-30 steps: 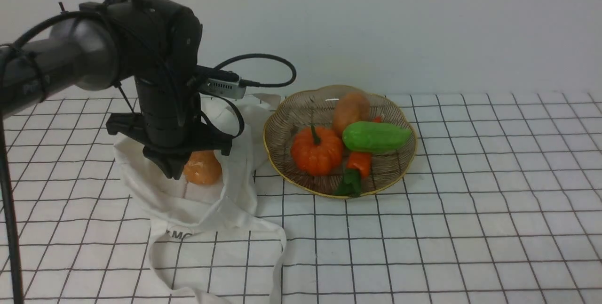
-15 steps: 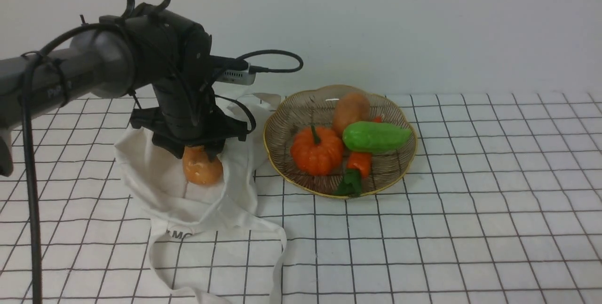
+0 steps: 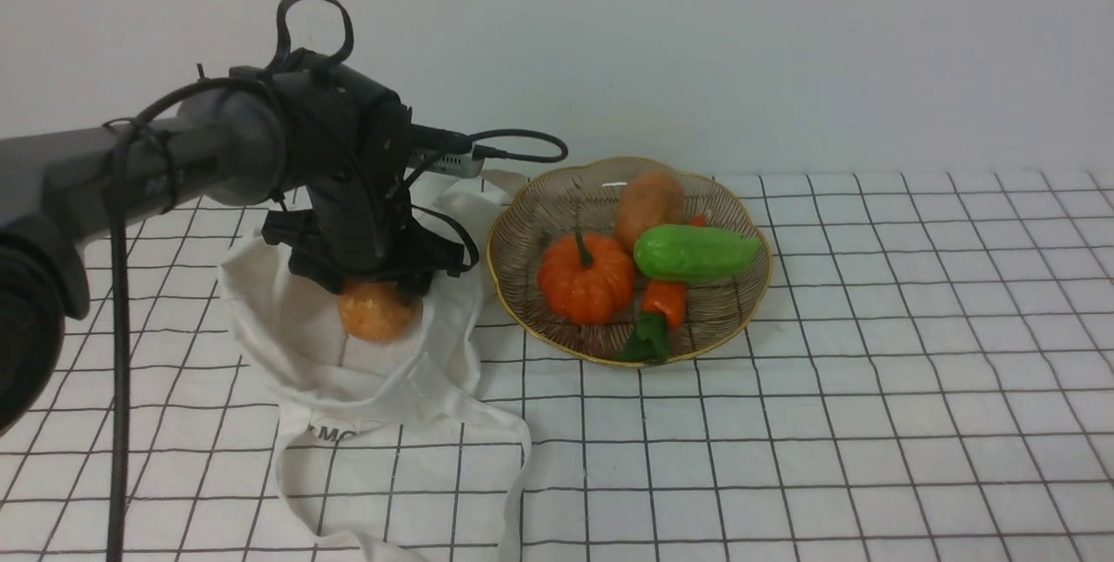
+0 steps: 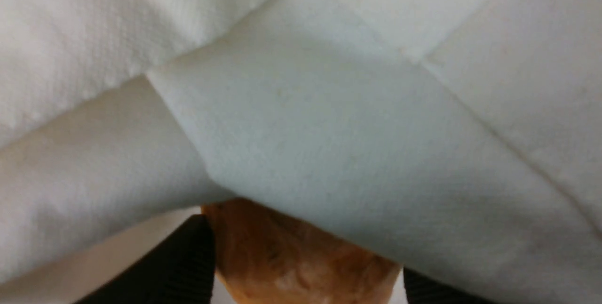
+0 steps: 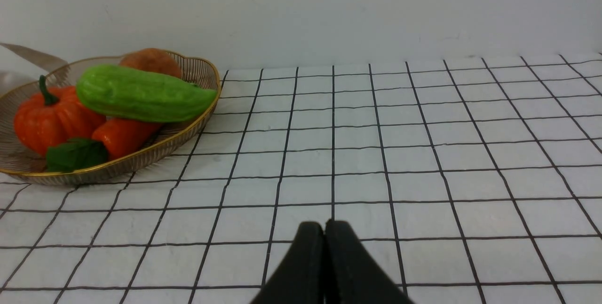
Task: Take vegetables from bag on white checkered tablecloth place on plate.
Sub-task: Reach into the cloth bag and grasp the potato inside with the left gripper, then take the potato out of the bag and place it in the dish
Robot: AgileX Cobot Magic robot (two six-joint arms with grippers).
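The green cucumber (image 3: 697, 253) rests propped across the red pepper (image 3: 665, 302), so the cucumber will roll off when the robot puts the potato against the pumpkin.
The light orange-tan potato (image 3: 376, 311) lies in the open mouth of the white tote bag (image 3: 287, 327) on the white checkered tablecloth (image 3: 870, 371). My left gripper (image 3: 374, 284) is down in the bag, open, with a black finger on each side of the potato (image 4: 301, 257); bag cloth (image 4: 329, 130) covers the potato's far part. The gold-rimmed glass plate (image 3: 540, 331) stands to the right of the bag and also shows in the right wrist view (image 5: 141, 156). My right gripper (image 5: 324, 228) is shut and empty, low over the cloth (image 5: 423, 153), and out of the front view.
On the plate lie an orange pumpkin (image 3: 585, 277), a green cucumber (image 3: 696, 253), a darker brown potato (image 3: 648, 205) and a red pepper (image 3: 666, 301). The bag's long strap (image 3: 513, 458) trails toward the front edge. A white wall stands behind.
My left arm has moved right and away from the camera, and its gripper has come down over the potato in the bag. The potato and the plate's contents have not moved.
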